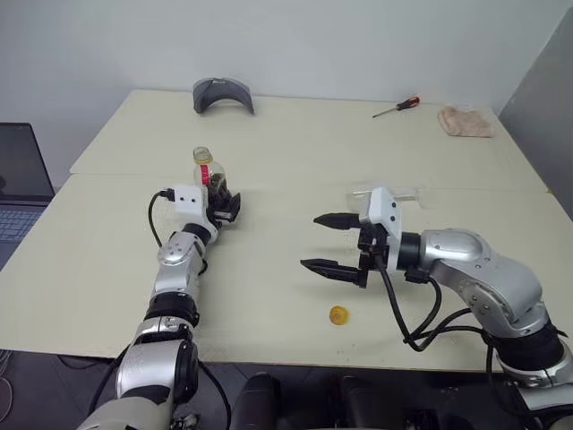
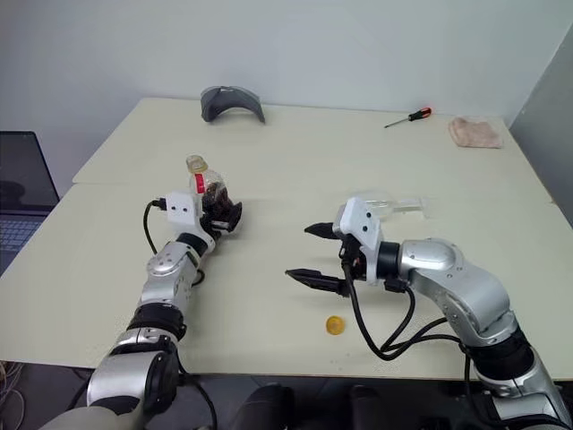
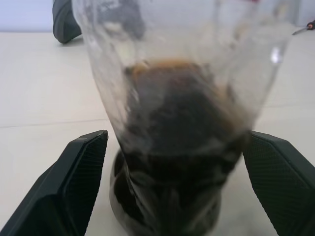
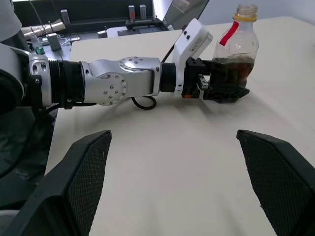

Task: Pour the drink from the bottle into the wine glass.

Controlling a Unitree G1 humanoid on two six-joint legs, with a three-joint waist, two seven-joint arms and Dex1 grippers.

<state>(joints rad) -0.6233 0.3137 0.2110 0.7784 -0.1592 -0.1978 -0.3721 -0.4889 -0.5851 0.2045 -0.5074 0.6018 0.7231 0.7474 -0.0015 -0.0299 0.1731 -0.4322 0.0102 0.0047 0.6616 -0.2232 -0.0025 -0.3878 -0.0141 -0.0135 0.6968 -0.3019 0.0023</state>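
Observation:
The dark brown drink sits low (image 3: pixel 178 123) in the bottle, so I expect the drink to flow out in a thin stream once I tilt the bottle's opening (image 1: pixel 202 154) well down.
The bottle (image 1: pixel 207 168) stands upright on the left part of the table, its mouth uncapped and a red label strip hanging from the neck. Dark brown drink (image 4: pixel 232 69) fills its lower part. My left gripper (image 1: pixel 224 205) is open around the bottle's base, one finger (image 3: pixel 81 172) on each side with a small gap. My right gripper (image 1: pixel 329 242) is open over the middle of the table, pointing towards the bottle with nothing in it. The wine glass (image 1: pixel 400 192) is just behind my right wrist, and part of its clear bowl and its stem show.
A yellow cap (image 1: pixel 338 314) lies near the table's front edge below my right gripper. At the back are a grey curved object (image 1: pixel 222 94), a red-handled screwdriver (image 1: pixel 397 107) and a cloth (image 1: pixel 466 121). A laptop (image 1: pixel 18 179) sits left of the table.

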